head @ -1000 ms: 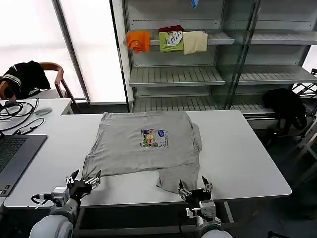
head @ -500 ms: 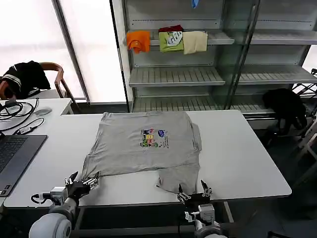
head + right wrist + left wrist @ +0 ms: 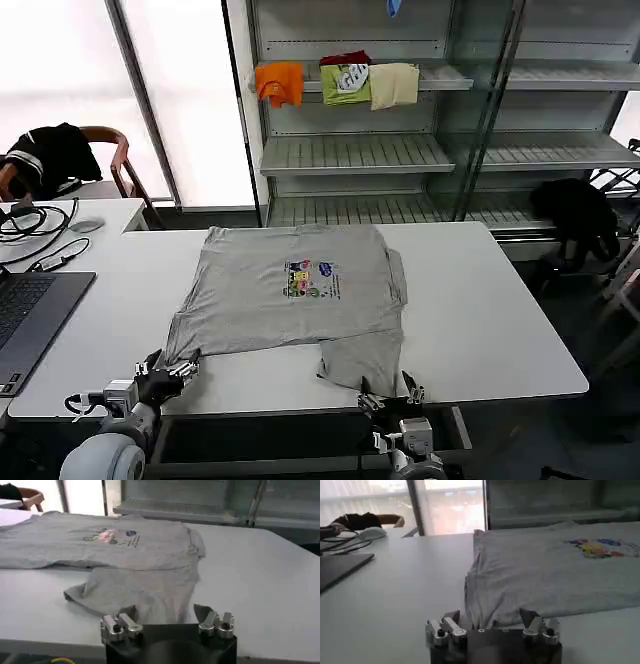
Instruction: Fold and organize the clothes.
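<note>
The shirt's flap (image 3: 361, 358) juts past the shirt's near edge (image 3: 262, 349), so the flap will follow and reach farther across than that edge when I fold it away.
A light grey short-sleeved shirt (image 3: 290, 290) with a small multicoloured chest print lies spread on the white table (image 3: 490, 320). One grey flap (image 3: 362, 358) reaches toward the near edge. My left gripper (image 3: 165, 368) is open at the near edge, just short of the shirt's near left corner. In the left wrist view that corner of the shirt (image 3: 485, 605) lies in front of the open left gripper (image 3: 491, 619). My right gripper (image 3: 390, 398) is open at the near edge, at the flap's near end. The right wrist view has the flap (image 3: 135, 592) just ahead of the right gripper (image 3: 164, 612).
A laptop (image 3: 30, 310), cables (image 3: 35, 225) and a mouse (image 3: 87, 225) sit at the left. Behind stands a chair with a black garment (image 3: 50, 155). Shelves (image 3: 350, 150) hold orange, green and cream garments (image 3: 345, 82). Another black garment (image 3: 575, 215) hangs at the right.
Both grippers have sunk lower and drawn back toward the table's near edge. The shirt has not moved.
</note>
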Controlling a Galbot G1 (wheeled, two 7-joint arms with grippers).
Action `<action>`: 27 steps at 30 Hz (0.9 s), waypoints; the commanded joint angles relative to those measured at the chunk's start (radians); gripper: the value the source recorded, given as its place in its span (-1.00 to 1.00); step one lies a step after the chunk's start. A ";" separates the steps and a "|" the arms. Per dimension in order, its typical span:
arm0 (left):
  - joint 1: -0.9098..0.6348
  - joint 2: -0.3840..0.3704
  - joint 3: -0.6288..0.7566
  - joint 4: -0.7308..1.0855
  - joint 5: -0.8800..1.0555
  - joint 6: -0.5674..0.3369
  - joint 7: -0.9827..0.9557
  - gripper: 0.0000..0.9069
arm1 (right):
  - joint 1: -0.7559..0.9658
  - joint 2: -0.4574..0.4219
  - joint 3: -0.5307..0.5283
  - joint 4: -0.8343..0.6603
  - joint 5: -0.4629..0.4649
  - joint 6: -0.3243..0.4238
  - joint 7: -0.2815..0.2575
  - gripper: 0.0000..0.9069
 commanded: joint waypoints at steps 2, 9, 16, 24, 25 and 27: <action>0.004 -0.005 0.009 -0.002 0.016 0.003 0.004 -0.96 | -0.009 0.000 -0.005 -0.015 0.016 0.025 -0.014 -1.00; 0.005 -0.015 0.018 -0.005 0.016 0.002 0.006 -0.96 | -0.007 -0.002 0.012 -0.007 0.033 0.038 -0.023 -1.00; 0.000 -0.020 0.021 -0.009 0.014 -0.002 0.009 -0.96 | -0.002 -0.004 0.038 0.003 0.035 0.063 -0.041 -1.00; -0.017 -0.042 0.018 -0.017 0.013 -0.034 0.001 -0.98 | 0.031 -0.005 0.102 0.011 0.038 0.114 -0.083 -1.00; -0.019 -0.044 0.017 -0.019 0.014 -0.043 0.000 -0.96 | 0.039 -0.006 0.108 0.014 0.038 0.124 -0.095 -1.00; -0.026 -0.054 0.017 -0.042 0.014 -0.054 -0.001 -0.98 | 0.060 -0.006 0.122 0.016 0.037 0.141 -0.111 -1.00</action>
